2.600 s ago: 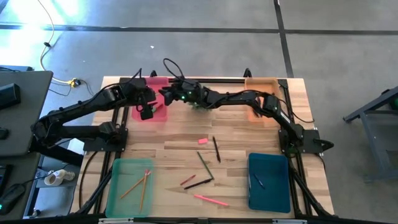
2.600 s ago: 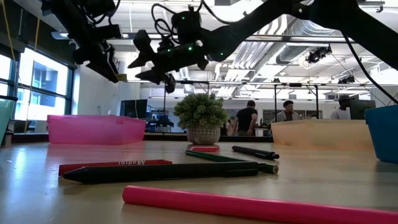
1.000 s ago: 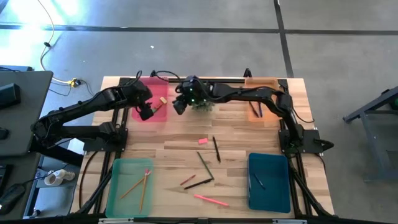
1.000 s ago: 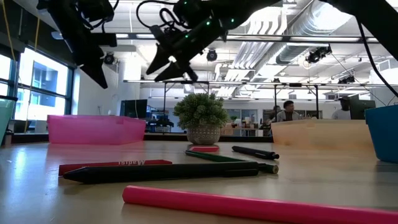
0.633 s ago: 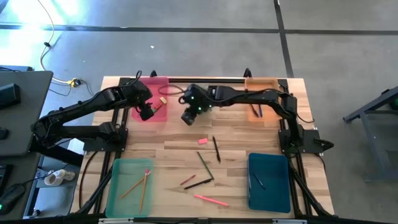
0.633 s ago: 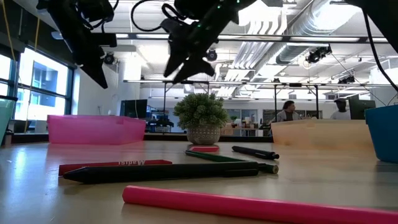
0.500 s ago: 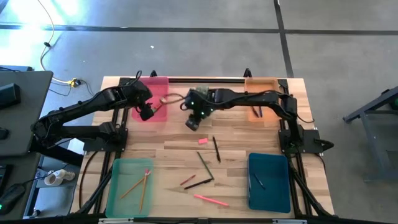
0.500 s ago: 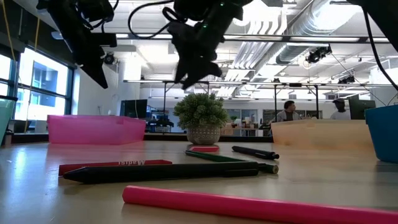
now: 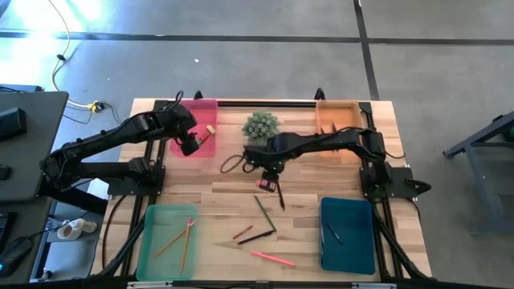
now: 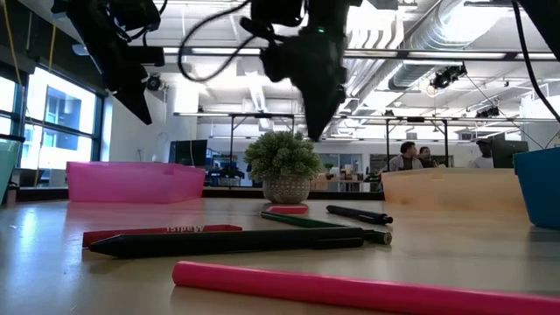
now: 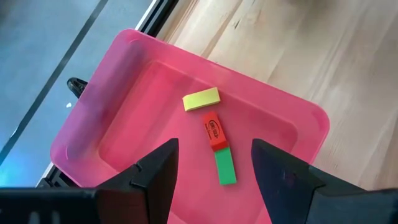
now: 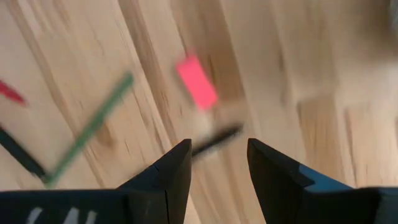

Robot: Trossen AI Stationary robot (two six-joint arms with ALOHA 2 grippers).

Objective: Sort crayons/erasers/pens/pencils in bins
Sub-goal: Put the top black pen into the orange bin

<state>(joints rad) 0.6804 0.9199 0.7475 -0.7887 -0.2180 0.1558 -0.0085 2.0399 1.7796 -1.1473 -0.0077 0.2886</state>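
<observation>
The black pen lies apart from the pink eraser (image 10: 287, 209) and the dark green pencil. My right gripper should keep going down and turning until it closes across the pen (image 10: 359, 214).
My left gripper (image 9: 191, 144) hangs open and empty over the pink bin (image 9: 195, 120). In that bin lie a yellowish eraser (image 11: 201, 99), a red eraser (image 11: 213, 131) and a green eraser (image 11: 225, 167). My right gripper (image 9: 269, 167) is open and empty, pointing down above the table's middle. A pink eraser (image 12: 196, 81) and a black pen (image 12: 214, 140) lie flat on the wood just under it. A dark green pencil (image 9: 265, 212), a red crayon (image 9: 242, 232), a dark stick (image 9: 255, 237) and a pink pencil (image 9: 271, 258) lie nearer the front.
A small potted plant (image 9: 260, 125) stands at the back middle, and the orange bin (image 9: 337, 128) at the back right. The light green bin (image 9: 167, 241) with orange pencils is at the front left. The teal bin (image 9: 347, 235) with a dark stick is at the front right.
My right gripper has swung away from the pink bin, past the plant, toward the table's near edge. It has come down and turned to point down over the pink eraser and black pen.
</observation>
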